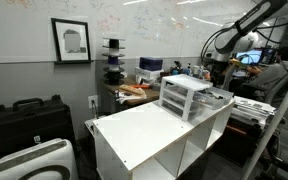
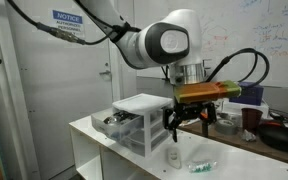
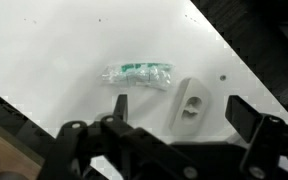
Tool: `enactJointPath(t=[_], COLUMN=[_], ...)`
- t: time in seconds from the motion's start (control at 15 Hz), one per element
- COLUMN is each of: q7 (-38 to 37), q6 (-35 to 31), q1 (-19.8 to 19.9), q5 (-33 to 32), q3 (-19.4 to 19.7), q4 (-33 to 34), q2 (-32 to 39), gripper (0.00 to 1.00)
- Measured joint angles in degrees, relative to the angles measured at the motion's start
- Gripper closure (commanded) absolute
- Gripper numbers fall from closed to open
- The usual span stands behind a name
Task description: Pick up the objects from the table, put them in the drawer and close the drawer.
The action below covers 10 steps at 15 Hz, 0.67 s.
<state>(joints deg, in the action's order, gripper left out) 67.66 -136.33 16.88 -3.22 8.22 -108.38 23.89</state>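
Observation:
The clear packet (image 3: 138, 75) is lying lengthwise across my gripper's opening, so I should turn my gripper and move down with its fingers along the packet's long sides (image 3: 137, 85).
A small white plastic piece (image 3: 189, 103) and a clear packet with green contents (image 3: 136, 73) lie on the white table (image 3: 74, 50). Both also show in an exterior view, the piece (image 2: 174, 158) and the packet (image 2: 202, 165). My gripper (image 3: 178, 103) is open and empty, hovering above the table with the white piece well below its fingers. It shows in both exterior views (image 2: 188, 125) (image 1: 217, 72). The white-framed drawer unit (image 2: 144, 118) (image 1: 187, 95) stands on the table beside the gripper, with one translucent drawer (image 2: 112, 121) pulled out.
The table's edge (image 3: 239, 60) runs close to the white piece, with dark floor beyond. A cluttered wooden desk (image 1: 134, 92) stands behind the table. A black case (image 1: 29, 120) sits on the floor. A dark bowl (image 2: 281, 135) lies past the table.

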Motion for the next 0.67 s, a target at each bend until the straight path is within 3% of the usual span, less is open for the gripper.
enactJointPath(t=[0.67], q7=[-17.66], q6=[-2.49], q1=[0.62], q5=[0.04], q3=[0.50], q4=[4.97], q2=[10.00], gripper=[0.00])
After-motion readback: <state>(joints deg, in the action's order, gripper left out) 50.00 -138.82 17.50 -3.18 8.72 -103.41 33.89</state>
